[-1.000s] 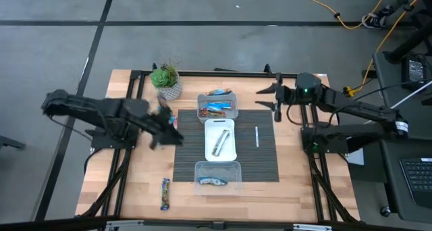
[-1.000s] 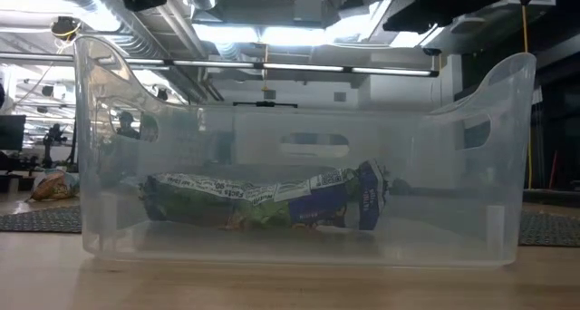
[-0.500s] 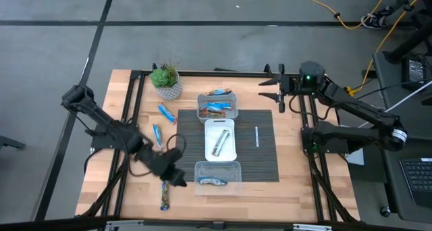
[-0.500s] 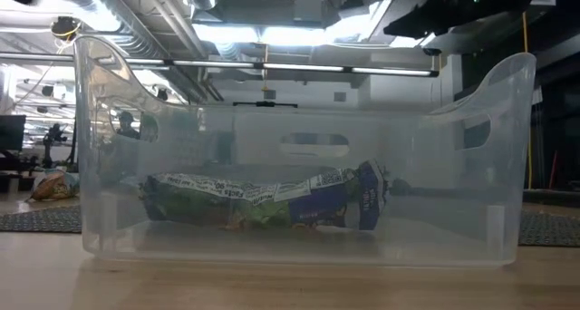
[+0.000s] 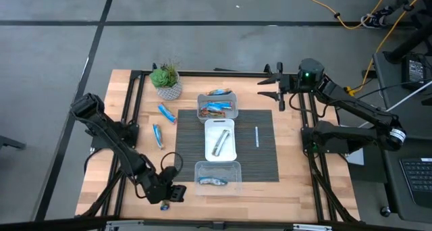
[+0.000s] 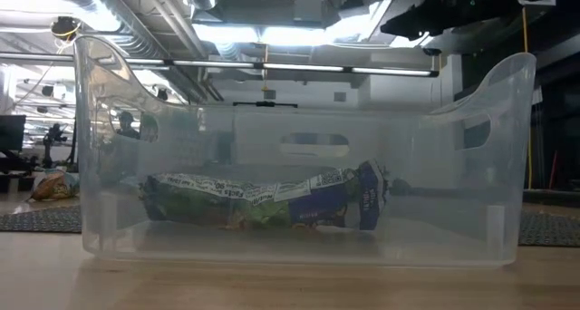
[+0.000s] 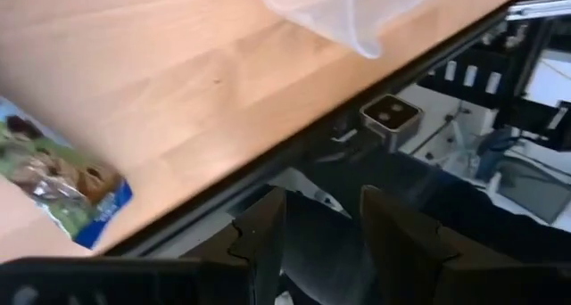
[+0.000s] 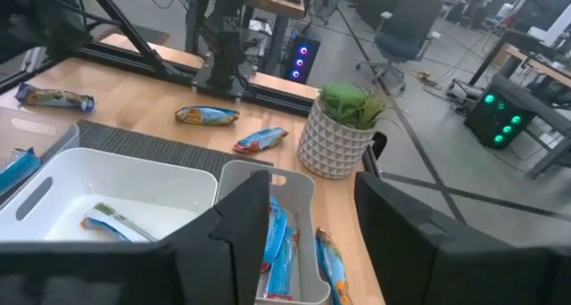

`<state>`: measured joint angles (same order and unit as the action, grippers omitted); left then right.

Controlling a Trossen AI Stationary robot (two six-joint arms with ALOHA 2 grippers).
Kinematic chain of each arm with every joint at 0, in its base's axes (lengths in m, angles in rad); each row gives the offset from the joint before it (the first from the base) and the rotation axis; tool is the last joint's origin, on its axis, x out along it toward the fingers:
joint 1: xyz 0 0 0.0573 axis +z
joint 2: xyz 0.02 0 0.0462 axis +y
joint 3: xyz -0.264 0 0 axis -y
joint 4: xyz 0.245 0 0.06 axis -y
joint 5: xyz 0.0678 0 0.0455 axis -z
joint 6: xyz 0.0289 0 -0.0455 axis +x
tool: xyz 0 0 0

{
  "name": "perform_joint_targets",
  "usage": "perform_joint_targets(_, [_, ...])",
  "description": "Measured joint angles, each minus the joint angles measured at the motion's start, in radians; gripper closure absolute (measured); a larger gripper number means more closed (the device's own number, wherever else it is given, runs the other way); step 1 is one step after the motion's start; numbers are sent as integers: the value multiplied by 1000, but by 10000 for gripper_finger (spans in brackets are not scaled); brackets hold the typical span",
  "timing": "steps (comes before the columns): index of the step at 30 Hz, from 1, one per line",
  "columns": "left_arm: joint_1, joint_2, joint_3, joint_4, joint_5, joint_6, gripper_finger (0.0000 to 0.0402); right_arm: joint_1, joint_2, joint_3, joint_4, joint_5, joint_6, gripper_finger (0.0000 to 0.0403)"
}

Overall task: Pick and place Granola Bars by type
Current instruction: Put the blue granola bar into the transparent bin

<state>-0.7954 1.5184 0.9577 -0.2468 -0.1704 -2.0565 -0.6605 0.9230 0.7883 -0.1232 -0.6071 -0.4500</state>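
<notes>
The left gripper's fingers point past the table's front edge (image 7: 268, 156) while the green and blue bar (image 7: 64, 178) lies next to them, so the robot should turn them down over the bar.
A granola bar in a green and blue wrapper (image 7: 55, 182) lies flat on the wood near the table's front left edge; in the high view only its near end (image 5: 163, 205) shows. My left gripper (image 5: 175, 194) hovers low just beside it, open, its fingers (image 7: 259, 243) holding nothing. Two blue bars (image 5: 166, 113) (image 5: 157, 135) lie on the wood at the left. My right gripper (image 5: 275, 94) hangs open in the air over the far right corner, holding nothing (image 8: 312, 243).
On the striped mat stand a far clear tub (image 5: 217, 108) with blue bars, a white tray (image 5: 220, 140) with one bar, and a near clear tub (image 5: 217, 175) holding a bar (image 6: 263, 201). Another bar (image 5: 219, 92), a white stick (image 5: 256, 136) and a potted plant (image 5: 166, 81) are nearby.
My left gripper has swung from beside the plant toward the table's near edge and down, rolling as it went, and now hangs low by the bar at the front left. My right gripper has shifted slightly toward the far edge. No bar has moved.
</notes>
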Motion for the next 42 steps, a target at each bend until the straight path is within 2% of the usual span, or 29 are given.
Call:
perform_joint_targets(3, [-1, 2, 0, -34, 7, 16, 263, 0, 0, 0, 1, 0, 0, 234])
perform_joint_targets(8, [-9, 2, 0, -136, -42, 13, 263, 0, 0, 0, 1, 0, 0, 234])
perform_joint_targets(13, [-9, 1, -1, -259, 82, 80, 263, 0, 0, 0, 0, 32, 20, 234])
perform_joint_targets(21, [-43, 28, -1, -456, 174, -40, 255, 0, 0, 0, -1, 90, 75, 234])
perform_joint_targets(26, [-44, 42, -1, -453, 232, -28, 207, 0, 0, 0, -1, 91, 82, 234])
perform_joint_targets(34, [-42, 46, -1, -444, 205, 0, 98, 0, 0, 0, -1, 131, 82, 234])
perform_joint_targets(37, [-38, 67, -1, -444, 191, 2, 81, 0, 0, 0, -1, 131, 82, 234])
perform_joint_targets(42, [0, 100, -1, -398, 192, 56, 81, 0, 0, 0, -1, 130, 82, 234])
